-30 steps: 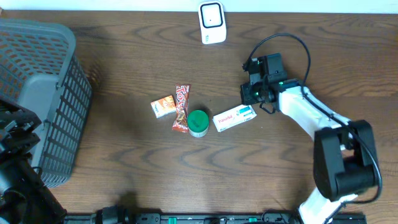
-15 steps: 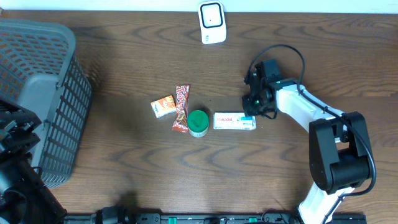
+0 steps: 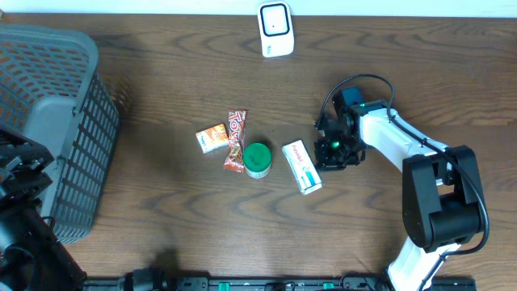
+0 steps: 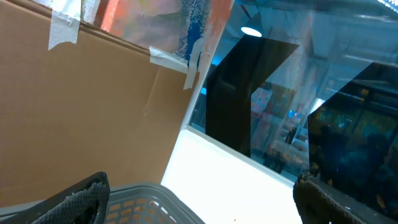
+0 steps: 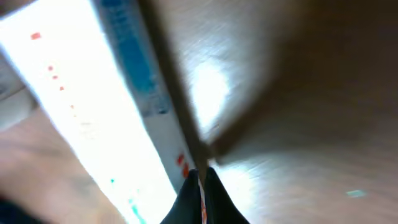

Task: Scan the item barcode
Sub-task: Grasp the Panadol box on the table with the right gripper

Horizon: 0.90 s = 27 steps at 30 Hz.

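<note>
My right gripper is closed against the medicine box's long edge (image 3: 315,169), so before scanning I should open it, straddle the box's far half (image 3: 296,154) and grip across its width.
A white medicine box (image 3: 301,166) with blue and red print lies flat on the wooden table, turned diagonally. My right gripper (image 3: 326,153) is low at its right side, shut, with its fingertips (image 5: 200,186) against the box's long edge (image 5: 106,106). Nothing is held between them. To the left lie a green round lid (image 3: 258,159), a red snack bar wrapper (image 3: 234,141) and a small orange packet (image 3: 212,138). A white scanner (image 3: 275,30) stands at the back edge. My left gripper (image 4: 202,208) is open and empty above the basket rim (image 4: 155,199).
A large grey mesh basket (image 3: 48,121) fills the left side of the table. The left arm (image 3: 20,202) sits at the front left beside it. The right arm's black base (image 3: 444,210) stands at the front right.
My shut right gripper has moved toward the front of the table. The white box has swung from lying across to a diagonal and slid a little forward.
</note>
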{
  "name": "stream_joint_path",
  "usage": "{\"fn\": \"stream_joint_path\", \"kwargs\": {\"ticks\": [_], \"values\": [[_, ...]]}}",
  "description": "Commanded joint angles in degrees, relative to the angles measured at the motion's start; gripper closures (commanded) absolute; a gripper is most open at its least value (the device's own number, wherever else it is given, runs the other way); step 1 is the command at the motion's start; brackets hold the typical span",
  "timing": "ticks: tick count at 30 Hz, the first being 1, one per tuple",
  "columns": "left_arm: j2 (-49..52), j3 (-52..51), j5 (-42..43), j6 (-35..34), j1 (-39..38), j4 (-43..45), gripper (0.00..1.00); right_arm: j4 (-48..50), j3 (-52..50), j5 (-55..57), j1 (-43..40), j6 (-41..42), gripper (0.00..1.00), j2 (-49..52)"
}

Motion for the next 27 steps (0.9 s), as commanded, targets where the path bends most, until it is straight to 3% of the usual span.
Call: {"fn": "stream_joint_path", "kwargs": {"ticks": [1, 6, 8, 10, 18, 27], "values": [[-0.1, -0.5, -0.8, -0.5, 0.2, 0.3, 0.05, -0.9, -0.1, -6.1, -0.4, 0.1, 0.99, -0.5], [-0.1, -0.5, -0.8, -0.5, 0.2, 0.3, 0.05, -0.4, 0.2, -0.9, -0.5, 2.2, 0.97, -3.0], [-0.1, -0.5, -0.8, -0.5, 0.2, 0.3, 0.05, -0.4, 0.3, -0.4, -0.5, 2.3, 0.68, -4.7], [-0.1, -0.5, -0.8, -0.5, 0.2, 0.3, 0.05, 0.0, 0.4, -0.4, -0.2, 2.3, 0.01, -6.9], [-0.1, -0.5, -0.8, -0.5, 0.2, 0.3, 0.05, 7.2, 0.2, -0.3, 3.7, 1.4, 0.01, -9.8], [-0.1, -0.5, -0.7, -0.6, 0.2, 0.3, 0.05, 9.5, 0.2, 15.8, 11.9, 15.7, 0.03, -6.3]]}}
